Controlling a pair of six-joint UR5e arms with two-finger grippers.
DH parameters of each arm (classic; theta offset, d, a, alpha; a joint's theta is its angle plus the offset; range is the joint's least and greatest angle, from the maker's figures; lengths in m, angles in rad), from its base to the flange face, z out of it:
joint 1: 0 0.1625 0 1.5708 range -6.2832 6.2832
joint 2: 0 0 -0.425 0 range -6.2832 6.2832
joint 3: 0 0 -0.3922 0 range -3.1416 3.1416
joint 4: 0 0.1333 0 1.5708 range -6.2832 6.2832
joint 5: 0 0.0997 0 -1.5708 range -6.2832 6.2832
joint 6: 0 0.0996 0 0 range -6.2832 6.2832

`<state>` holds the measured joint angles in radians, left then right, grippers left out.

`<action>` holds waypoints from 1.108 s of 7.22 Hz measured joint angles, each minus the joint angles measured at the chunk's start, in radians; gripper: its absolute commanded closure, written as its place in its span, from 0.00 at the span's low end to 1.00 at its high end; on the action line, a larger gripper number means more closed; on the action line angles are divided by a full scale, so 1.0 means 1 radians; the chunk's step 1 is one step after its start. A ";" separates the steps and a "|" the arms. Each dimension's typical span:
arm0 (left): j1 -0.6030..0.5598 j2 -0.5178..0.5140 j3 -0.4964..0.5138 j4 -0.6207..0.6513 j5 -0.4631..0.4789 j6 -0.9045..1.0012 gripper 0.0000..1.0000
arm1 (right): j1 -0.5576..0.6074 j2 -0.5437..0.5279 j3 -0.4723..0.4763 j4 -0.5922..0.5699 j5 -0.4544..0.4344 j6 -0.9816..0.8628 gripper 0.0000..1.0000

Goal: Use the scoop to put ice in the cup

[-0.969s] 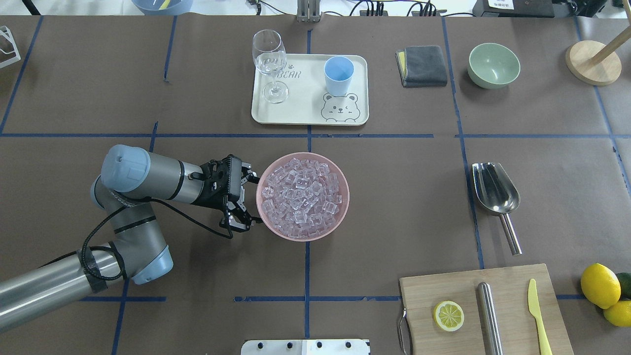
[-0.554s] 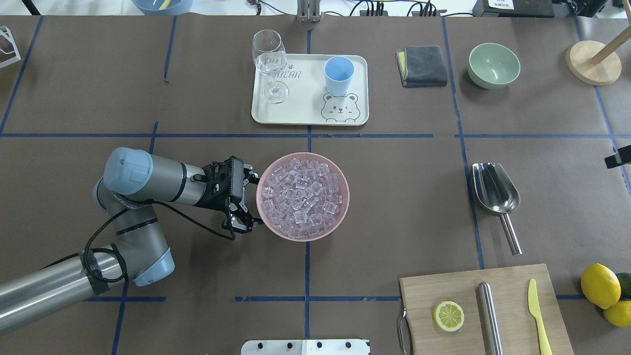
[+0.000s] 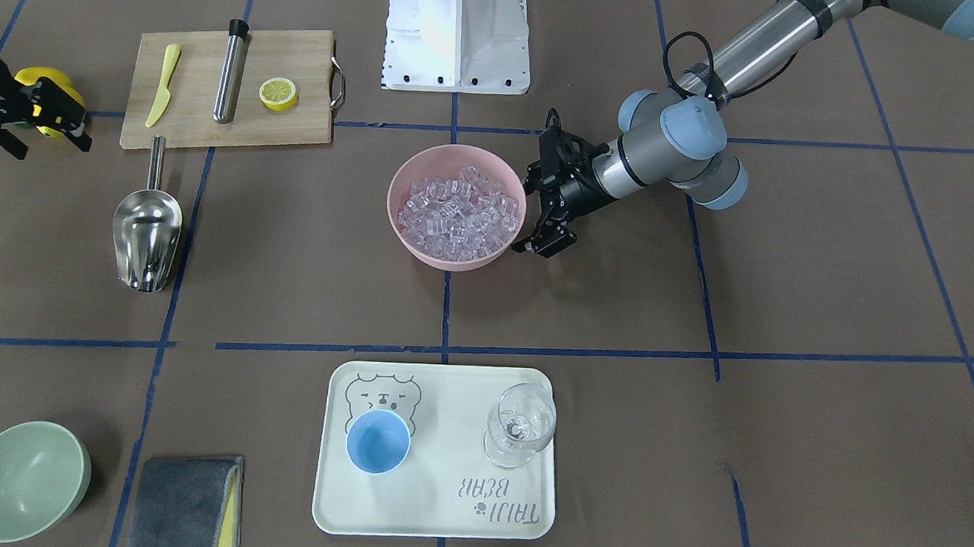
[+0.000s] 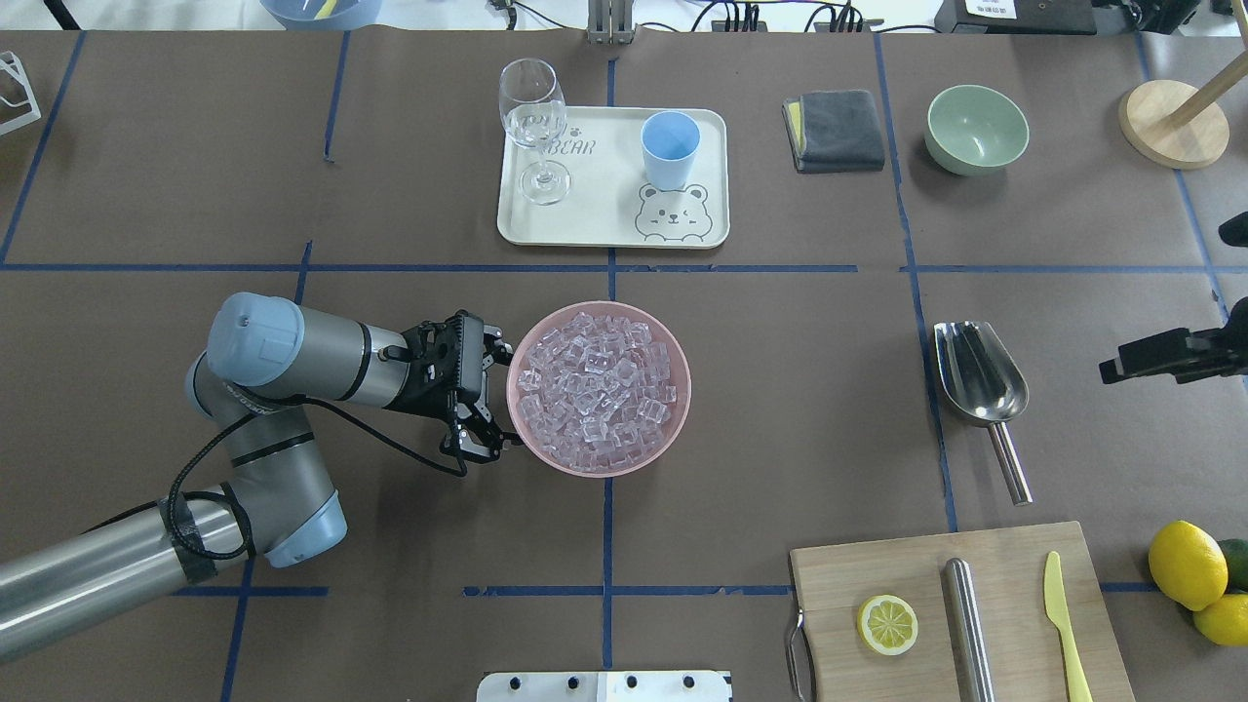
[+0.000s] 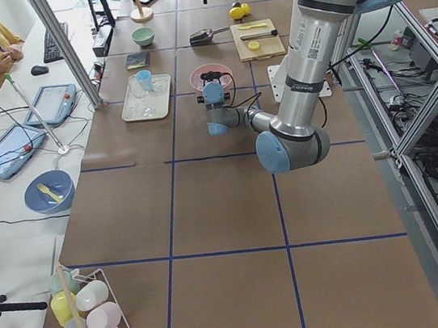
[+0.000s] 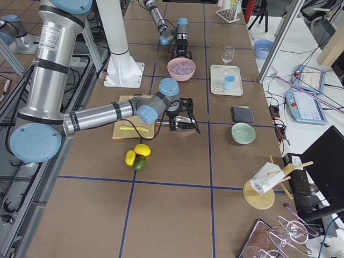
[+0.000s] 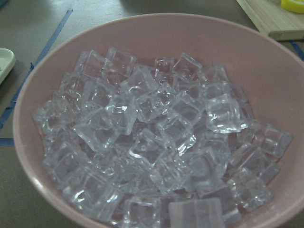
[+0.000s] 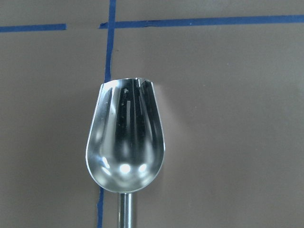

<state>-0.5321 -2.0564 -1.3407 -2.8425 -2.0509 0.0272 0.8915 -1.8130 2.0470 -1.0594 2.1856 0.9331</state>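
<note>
Separate cube edges (image 3: 449, 208) can be seen across the pink bowl. The ice (image 3: 459, 215) will come up loose in the scoop and tumble out when I pour.
The ice (image 4: 595, 385) fills a pink bowl (image 4: 682, 390) at the table's middle; it also fills the left wrist view (image 7: 156, 142). My left gripper (image 4: 492, 400) is open and empty, low at the bowl's left rim. The scoop (image 4: 980, 375) lies flat on the table at the right, handle toward the robot, and shows from above in the right wrist view (image 8: 126, 149). My right gripper (image 3: 52, 146) hovers open and empty beside the scoop, partly out of view. The light-blue cup (image 4: 670, 148) stands upright and empty on the cream tray (image 4: 595, 229).
A stemmed glass (image 4: 534, 122) shares the tray. A grey cloth (image 4: 836, 130), a green bowl (image 4: 977, 129) and a wooden stand (image 4: 1173, 122) are at the far right. A cutting board (image 4: 877, 575) with a lemon slice, a steel cylinder (image 4: 968, 624) and a yellow knife is near the scoop's handle; lemons (image 4: 1187, 564) lie beside it.
My right gripper has come into the overhead view from the right edge, toward the scoop. My left arm has shifted slightly toward the bowl.
</note>
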 measured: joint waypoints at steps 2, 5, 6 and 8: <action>0.001 0.001 0.000 0.000 0.000 0.000 0.00 | -0.177 0.001 0.024 -0.001 -0.148 0.092 0.00; 0.001 0.001 0.000 0.000 0.000 0.000 0.00 | -0.285 0.004 -0.005 -0.006 -0.209 0.176 0.00; 0.001 0.001 0.000 0.000 0.000 0.000 0.00 | -0.301 0.007 -0.015 -0.007 -0.212 0.213 0.00; 0.001 0.001 0.000 0.000 0.000 0.000 0.00 | -0.320 0.014 -0.037 -0.007 -0.217 0.232 0.29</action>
<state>-0.5308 -2.0555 -1.3407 -2.8425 -2.0509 0.0273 0.5714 -1.7990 2.0105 -1.0661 1.9685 1.1647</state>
